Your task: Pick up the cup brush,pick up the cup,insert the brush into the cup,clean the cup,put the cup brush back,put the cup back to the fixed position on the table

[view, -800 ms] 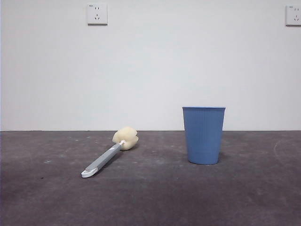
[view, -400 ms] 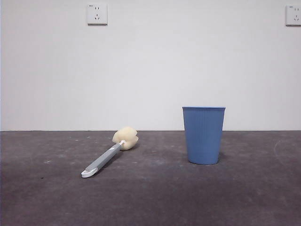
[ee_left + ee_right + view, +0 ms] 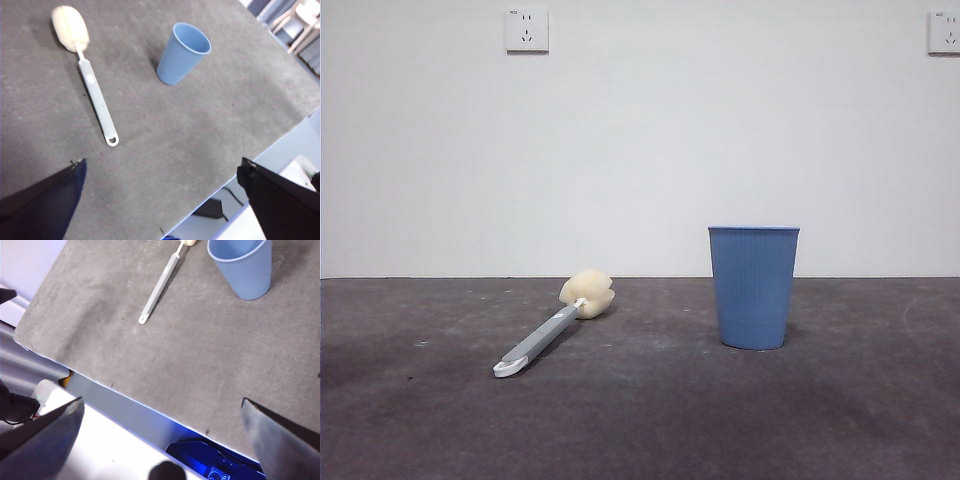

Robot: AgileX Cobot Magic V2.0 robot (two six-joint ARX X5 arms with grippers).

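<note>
The cup's opening shows only the plain blue inside (image 3: 236, 247), so I expect the blue cup (image 3: 754, 288) will be empty when I tip it.
The cup brush (image 3: 552, 330) lies flat on the table (image 3: 640, 420), left of centre, its cream sponge head towards the wall and its white loop towards me. The blue ribbed cup (image 3: 753, 288) stands upright to its right, apart from it. Neither arm shows in the front view. My left gripper (image 3: 162, 165) is open and empty, high above the table's near edge, with the brush (image 3: 92, 87) and cup (image 3: 181, 55) ahead of it. My right gripper (image 3: 162, 402) is open and empty, also high over the near edge, with the brush (image 3: 161, 285) and cup (image 3: 242, 265) beyond.
A white wall with two sockets (image 3: 526, 29) (image 3: 944, 32) stands behind the table. The table's front edge (image 3: 125, 390) runs under the right gripper, with floor and robot base below. White chairs (image 3: 300, 20) stand off the table's side.
</note>
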